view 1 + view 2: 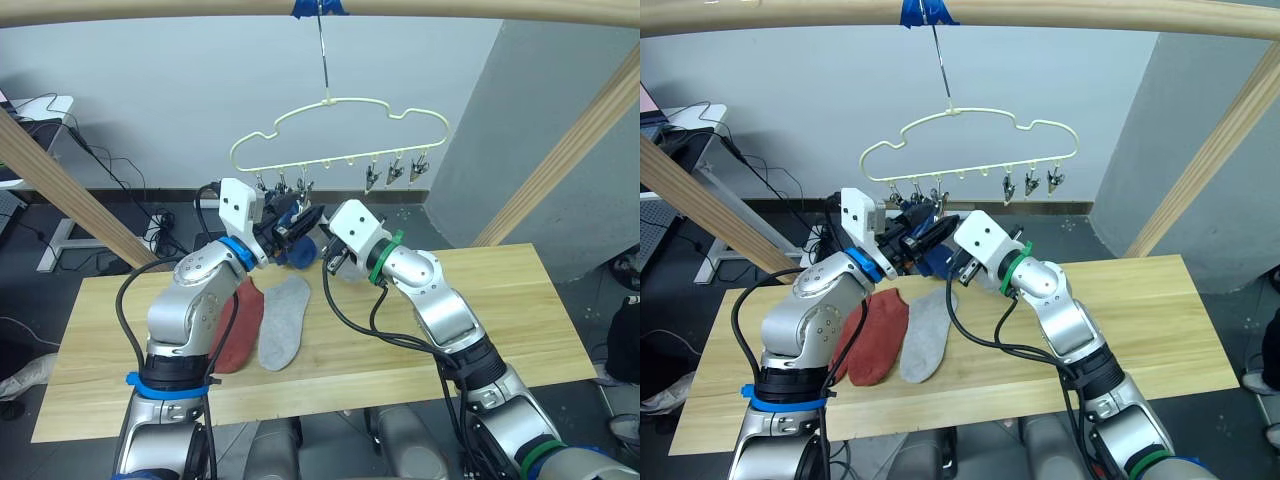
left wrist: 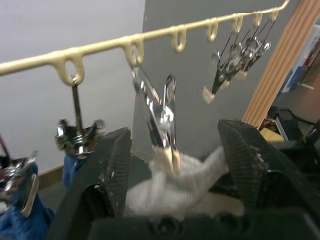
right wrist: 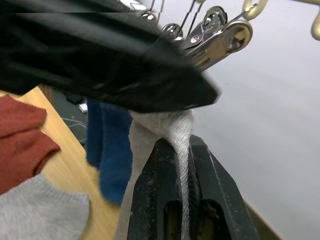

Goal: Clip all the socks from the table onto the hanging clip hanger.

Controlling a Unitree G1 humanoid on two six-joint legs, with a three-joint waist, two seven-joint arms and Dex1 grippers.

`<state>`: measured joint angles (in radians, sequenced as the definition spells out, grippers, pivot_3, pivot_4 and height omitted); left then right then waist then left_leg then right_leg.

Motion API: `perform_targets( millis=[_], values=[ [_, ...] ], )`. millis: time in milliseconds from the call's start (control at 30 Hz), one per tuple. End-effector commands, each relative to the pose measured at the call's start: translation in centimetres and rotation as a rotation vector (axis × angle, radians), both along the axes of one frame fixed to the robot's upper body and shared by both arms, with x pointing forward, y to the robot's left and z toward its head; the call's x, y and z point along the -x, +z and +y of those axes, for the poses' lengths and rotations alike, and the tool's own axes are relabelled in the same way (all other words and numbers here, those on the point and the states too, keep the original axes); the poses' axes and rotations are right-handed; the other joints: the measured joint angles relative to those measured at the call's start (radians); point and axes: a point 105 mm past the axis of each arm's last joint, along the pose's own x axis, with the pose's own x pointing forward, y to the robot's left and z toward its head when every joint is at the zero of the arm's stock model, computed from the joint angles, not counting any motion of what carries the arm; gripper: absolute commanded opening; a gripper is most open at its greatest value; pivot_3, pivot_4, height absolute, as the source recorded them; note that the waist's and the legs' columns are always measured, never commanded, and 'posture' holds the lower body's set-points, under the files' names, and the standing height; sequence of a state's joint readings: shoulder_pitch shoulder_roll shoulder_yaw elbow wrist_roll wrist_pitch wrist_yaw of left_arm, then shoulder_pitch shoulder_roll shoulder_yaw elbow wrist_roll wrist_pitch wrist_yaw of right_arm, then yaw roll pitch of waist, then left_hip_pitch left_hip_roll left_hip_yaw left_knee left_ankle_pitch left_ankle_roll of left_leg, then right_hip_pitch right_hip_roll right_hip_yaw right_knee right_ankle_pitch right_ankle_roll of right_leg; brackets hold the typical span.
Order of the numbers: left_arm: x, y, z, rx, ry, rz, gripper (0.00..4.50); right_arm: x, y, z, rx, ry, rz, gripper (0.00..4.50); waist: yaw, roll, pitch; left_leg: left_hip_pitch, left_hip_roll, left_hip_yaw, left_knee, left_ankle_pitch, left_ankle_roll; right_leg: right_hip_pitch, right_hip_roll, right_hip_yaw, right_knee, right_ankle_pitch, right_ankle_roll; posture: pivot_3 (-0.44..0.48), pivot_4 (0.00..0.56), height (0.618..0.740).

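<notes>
The clip hanger [image 1: 337,100] is hanging from a thin hook [image 1: 323,55], so it will swing to the side when I clip the second grey sock onto it.
The pale yellow clip hanger [image 1: 340,128] hangs from a hook over the table's [image 1: 500,320] far edge. Blue socks [image 1: 292,245] hang from its left clips. In the left wrist view my left gripper [image 2: 175,132] stands open, its fingers [image 2: 112,170] on either side of a metal clip [image 2: 162,117] whose tip touches a light grey sock [image 2: 172,187]. My right gripper [image 3: 182,145] is shut on that grey sock [image 3: 172,125], holding it up just under the clip. On the table lie two rust-red socks [image 1: 240,325] and another grey sock [image 1: 283,322], side by side.
A thick wooden bar [image 1: 150,8] carries the hanger's hook, and slanted wooden posts [image 1: 70,190] [image 1: 570,150] stand at both sides. Three bare clips [image 1: 395,170] hang at the hanger's right end. Bare planks stretch to the right of the socks.
</notes>
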<state>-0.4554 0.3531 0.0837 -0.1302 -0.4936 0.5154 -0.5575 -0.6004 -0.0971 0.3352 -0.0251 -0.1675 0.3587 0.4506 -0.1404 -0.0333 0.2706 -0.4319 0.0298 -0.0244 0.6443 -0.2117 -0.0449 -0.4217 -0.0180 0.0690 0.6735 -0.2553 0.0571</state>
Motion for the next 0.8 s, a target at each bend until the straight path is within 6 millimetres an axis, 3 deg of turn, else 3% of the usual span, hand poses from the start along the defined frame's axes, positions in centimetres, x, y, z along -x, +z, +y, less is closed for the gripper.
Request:
perform_targets(
  millis=[33,500,600,733,800],
  values=[
    [1.0,1.5,0.3,0.003,-0.027,-0.048,2.92,0.6,2.3,0.3,-0.058,0.021,-0.060,0.00,0.000,0.000,0.000,0.000,0.000,0.000,0.000,0.000,0.000,0.000,0.000,0.000,0.000,0.000,0.000,-0.199,0.266,0.740],
    [2.4,0.7,1.8,-0.046,-0.023,0.010,2.92,0.8,1.8,0.5,-0.083,0.044,-0.017,0.00,0.000,0.000,0.000,0.000,0.000,0.000,0.000,0.000,0.000,0.000,0.000,0.000,0.000,0.000,0.000,-0.186,0.259,0.740],
    [2.4,0.8,1.9,-0.048,-0.018,0.009,2.95,1.1,1.6,0.5,-0.094,0.060,0.003,0.75,0.000,0.000,0.000,0.000,0.000,0.000,0.000,0.000,0.000,0.000,0.000,0.000,0.000,0.000,0.000,-0.186,0.257,0.740],
    [2.5,0.8,2.0,-0.052,-0.013,0.001,2.95,1.6,0.8,0.5,-0.032,0.091,0.026,2.10,0.000,0.000,0.000,0.000,0.000,0.000,0.000,0.000,0.000,0.000,0.000,0.000,0.000,0.000,0.000,-0.191,0.253,0.740],
    [2.6,0.9,2.1,-0.058,-0.010,-0.009,2.95,1.8,0.6,0.2,-0.008,0.094,0.029,2.10,0.000,0.000,0.000,0.000,0.000,0.000,0.000,0.000,0.000,0.000,0.000,0.000,0.000,0.000,0.000,-0.190,0.252,0.740]
  ],
)
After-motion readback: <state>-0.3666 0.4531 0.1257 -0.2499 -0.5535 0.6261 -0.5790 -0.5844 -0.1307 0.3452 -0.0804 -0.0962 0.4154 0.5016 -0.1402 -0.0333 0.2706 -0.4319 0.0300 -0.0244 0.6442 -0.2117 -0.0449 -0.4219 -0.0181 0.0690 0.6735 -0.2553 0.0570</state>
